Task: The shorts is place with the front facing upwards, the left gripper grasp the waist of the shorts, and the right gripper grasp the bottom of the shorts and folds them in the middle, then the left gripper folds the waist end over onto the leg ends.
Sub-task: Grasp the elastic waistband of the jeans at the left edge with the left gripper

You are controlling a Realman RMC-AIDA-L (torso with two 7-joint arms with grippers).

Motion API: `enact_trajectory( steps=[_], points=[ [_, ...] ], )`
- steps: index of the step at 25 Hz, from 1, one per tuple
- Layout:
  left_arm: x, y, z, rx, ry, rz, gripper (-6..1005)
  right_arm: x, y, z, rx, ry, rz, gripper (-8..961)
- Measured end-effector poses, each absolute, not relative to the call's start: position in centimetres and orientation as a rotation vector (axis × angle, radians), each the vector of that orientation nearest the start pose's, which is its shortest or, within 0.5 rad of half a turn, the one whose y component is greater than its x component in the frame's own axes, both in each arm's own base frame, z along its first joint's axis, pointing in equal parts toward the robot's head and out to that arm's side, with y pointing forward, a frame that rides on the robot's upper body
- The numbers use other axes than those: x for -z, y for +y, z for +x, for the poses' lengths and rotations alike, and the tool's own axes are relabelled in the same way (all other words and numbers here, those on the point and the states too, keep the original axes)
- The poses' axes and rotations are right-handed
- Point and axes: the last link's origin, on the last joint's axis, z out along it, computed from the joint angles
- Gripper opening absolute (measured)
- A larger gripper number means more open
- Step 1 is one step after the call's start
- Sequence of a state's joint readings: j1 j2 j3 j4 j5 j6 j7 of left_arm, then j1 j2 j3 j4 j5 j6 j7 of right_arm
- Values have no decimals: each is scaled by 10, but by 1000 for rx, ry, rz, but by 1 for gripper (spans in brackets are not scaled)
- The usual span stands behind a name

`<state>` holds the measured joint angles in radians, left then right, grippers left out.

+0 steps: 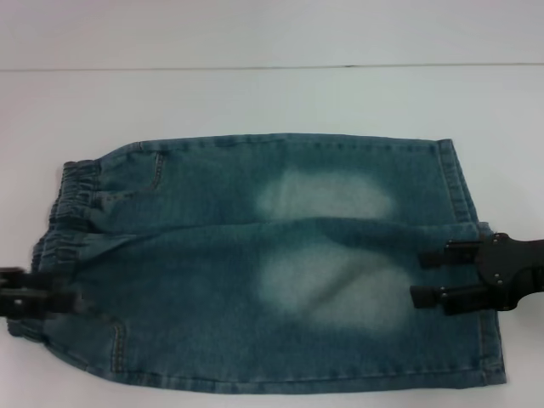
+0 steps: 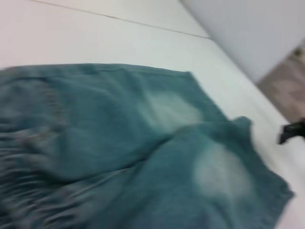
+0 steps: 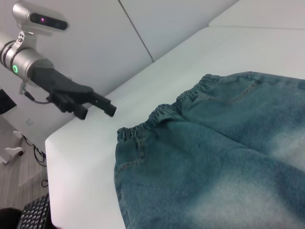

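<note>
The near corner of the waist (image 1: 27,328) lies free, and my left gripper's open fingers point at it. I should keep going down until the fingers are on both sides of its edge (image 3: 126,134).
Blue denim shorts (image 1: 280,255) lie flat, front up, on the white table (image 1: 272,93). The elastic waist (image 1: 72,200) is at the left and the leg ends (image 1: 472,255) at the right. My left gripper (image 1: 53,289) is open at the near corner of the waist. In the right wrist view the left gripper (image 3: 97,109) hangs beside the waistband (image 3: 167,112) without touching it. My right gripper (image 1: 422,276) is open over the near leg, just inside its hem, with nothing between its fingers. It also shows far off as the right gripper (image 2: 293,131) beyond the shorts (image 2: 143,143).
White walls stand behind the table's far edge (image 1: 272,68). The near edge of the table runs just below the shorts. A keyboard (image 3: 33,212) sits low beyond the table's near edge, with floor around it.
</note>
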<state>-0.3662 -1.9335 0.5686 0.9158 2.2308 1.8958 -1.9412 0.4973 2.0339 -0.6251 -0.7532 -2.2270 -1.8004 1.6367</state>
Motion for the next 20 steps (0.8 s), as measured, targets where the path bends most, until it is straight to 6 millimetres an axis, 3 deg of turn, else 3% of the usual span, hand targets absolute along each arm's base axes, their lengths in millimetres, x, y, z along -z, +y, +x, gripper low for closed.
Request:
enact_trajectory(
  steps=[6, 12, 20],
  points=[
    [-116, 262, -353, 241, -1420, -2462, 901, -27, 296, 282, -537, 971, -2890, 864],
    [-105, 263, -366, 86, -1448, -2412, 894, -27, 297, 282, -534, 969, -2886, 864],
    [-92, 264, -367, 13, -1453, -2408, 842, -27, 297, 283, -536, 970, -2880, 865]
  ],
)
